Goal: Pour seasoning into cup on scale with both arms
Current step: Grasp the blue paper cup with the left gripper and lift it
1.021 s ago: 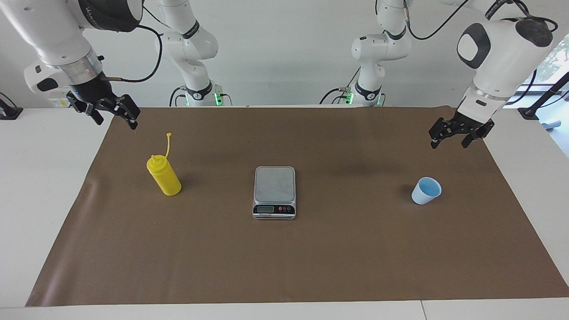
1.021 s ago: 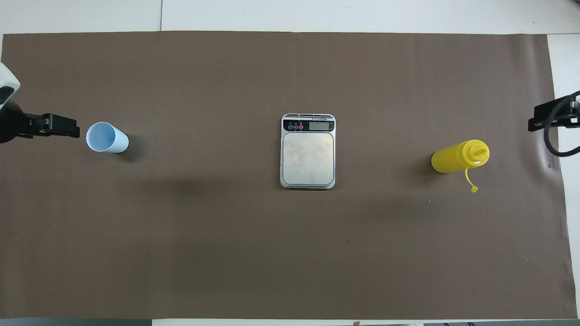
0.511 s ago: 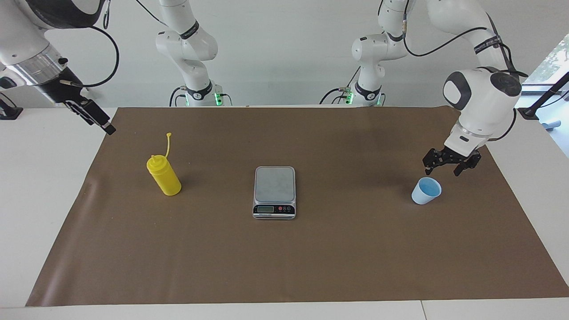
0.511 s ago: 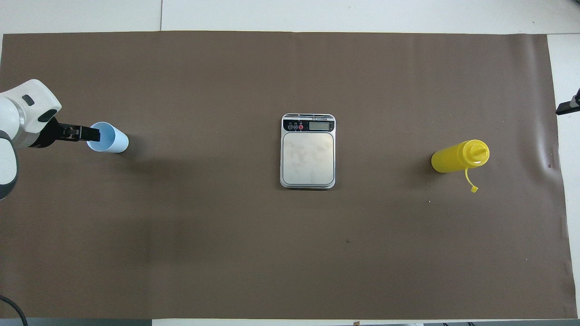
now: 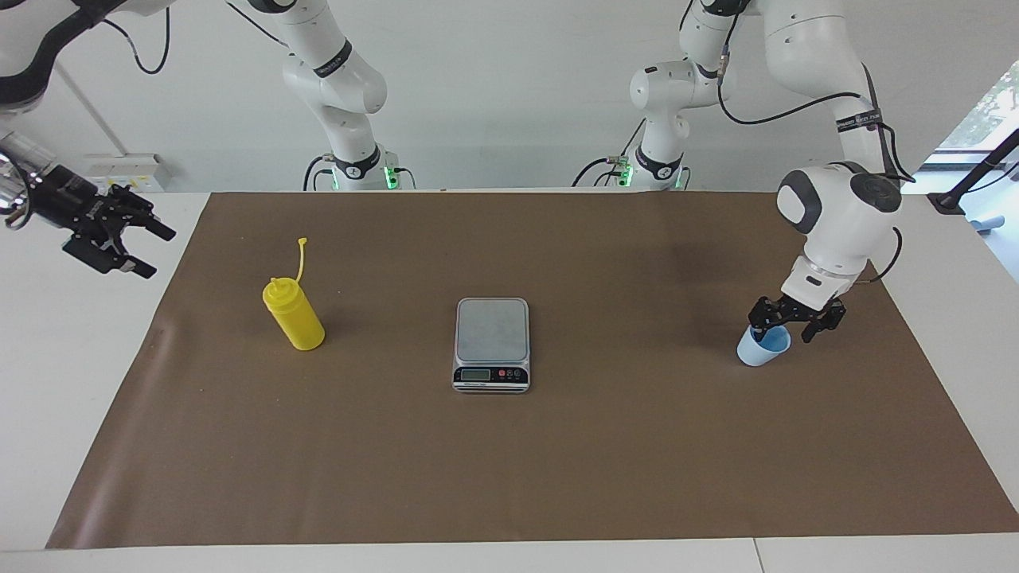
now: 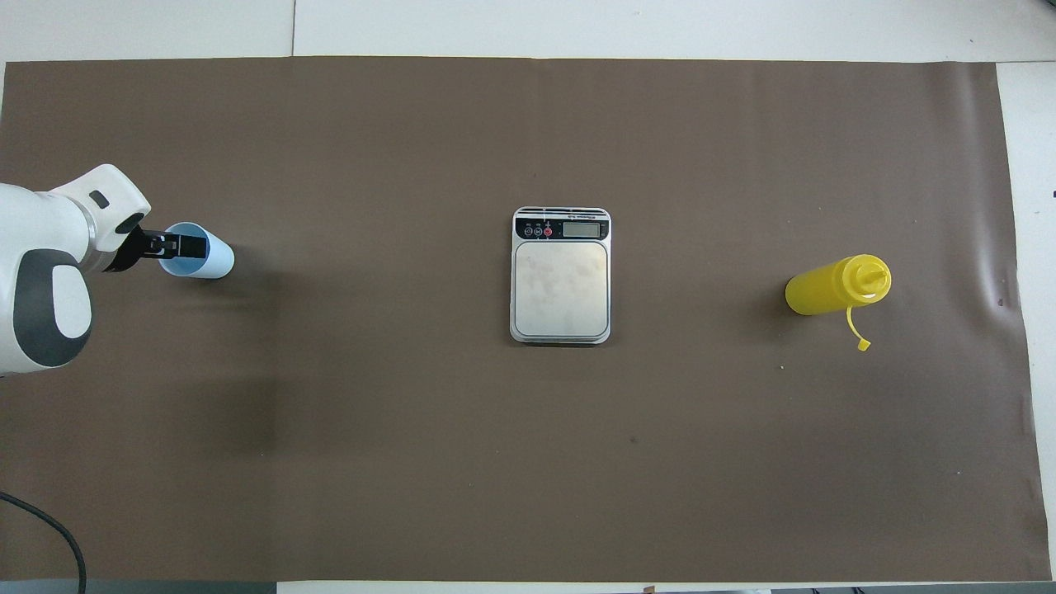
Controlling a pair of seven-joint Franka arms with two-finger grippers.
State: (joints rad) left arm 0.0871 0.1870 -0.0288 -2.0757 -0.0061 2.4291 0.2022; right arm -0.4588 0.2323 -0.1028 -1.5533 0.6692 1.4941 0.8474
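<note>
The cap tether (image 6: 852,323) bends outward from the yellow seasoning bottle, so I expect its loose cap (image 6: 864,346) to trail across the scale when I tilt the bottle.
The pale blue cup (image 5: 753,352) (image 6: 217,261) stands on the brown mat toward the left arm's end. My left gripper (image 5: 790,324) (image 6: 176,245) is down at its rim, open. One finger dips into the cup's mouth and the other is outside its wall. The yellow seasoning bottle (image 5: 294,320) (image 6: 832,285) stands upright toward the right arm's end, its cap tether sticking up. My right gripper (image 5: 151,253) hangs open over the white table beside the mat, apart from the bottle; the overhead view does not show it. The scale (image 5: 492,328) (image 6: 561,285) sits mid-mat with a bare plate.
The brown mat (image 5: 509,461) covers most of the white table (image 5: 72,358). The left arm's own black cable (image 6: 49,528) hangs above the mat's corner. Both arm bases stand at the robots' edge of the table.
My left gripper has come down from above the mat to the cup's rim. My right gripper has swung off the mat, away from the bottle, and now points sideways.
</note>
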